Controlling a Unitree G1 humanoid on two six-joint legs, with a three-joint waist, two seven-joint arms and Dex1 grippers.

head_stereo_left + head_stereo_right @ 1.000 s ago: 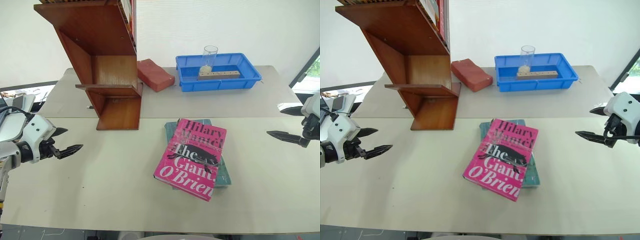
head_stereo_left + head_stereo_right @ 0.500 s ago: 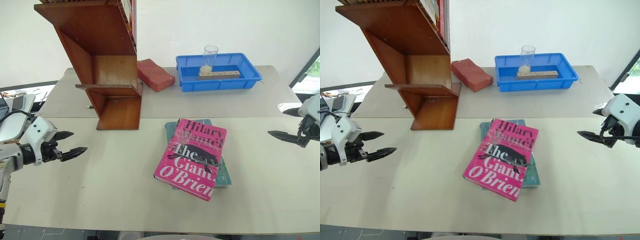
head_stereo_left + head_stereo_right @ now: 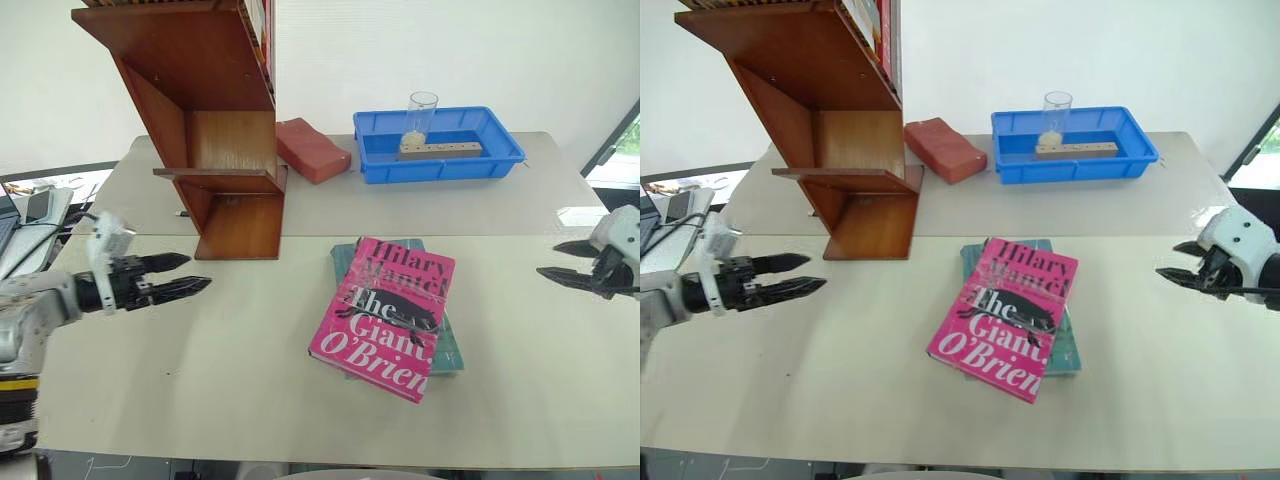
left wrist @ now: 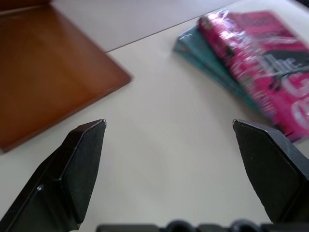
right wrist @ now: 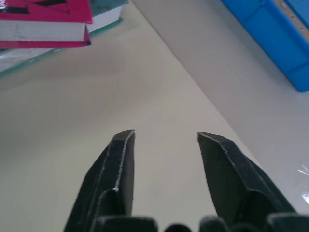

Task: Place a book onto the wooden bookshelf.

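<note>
The pink book (image 3: pixel 383 318) will come off freely when I lift and leave the teal book lying, because the teal book's corners (image 3: pixel 449 356) stick out crooked underneath.
The pink book (image 3: pixel 385 315) lies flat in the middle of the table, resting on a teal book (image 3: pixel 447 350). At the back left stands the wooden bookshelf (image 3: pixel 215 150), with several books (image 3: pixel 258 20) on its upper shelf. My left gripper (image 3: pixel 195 273) hovers open left of the pink book, pointing toward it, with nothing between its fingers. In the left wrist view both books (image 4: pixel 251 63) lie beyond the wide-spread left gripper (image 4: pixel 168 125). My right gripper (image 3: pixel 548 259) hangs open at the table's right edge, its gap narrow and empty, as the right wrist view (image 5: pixel 165 134) also shows.
A blue tray (image 3: pixel 440 168) at the back right holds a glass (image 3: pixel 420 112) and a wooden block (image 3: pixel 440 149). A red brick (image 3: pixel 311 150) lies between the tray and the bookshelf. Bare tabletop surrounds the books.
My left gripper has swung right toward the books and rolled its wrist. My right gripper's fingers have drawn closer together and it has sunk slightly.
</note>
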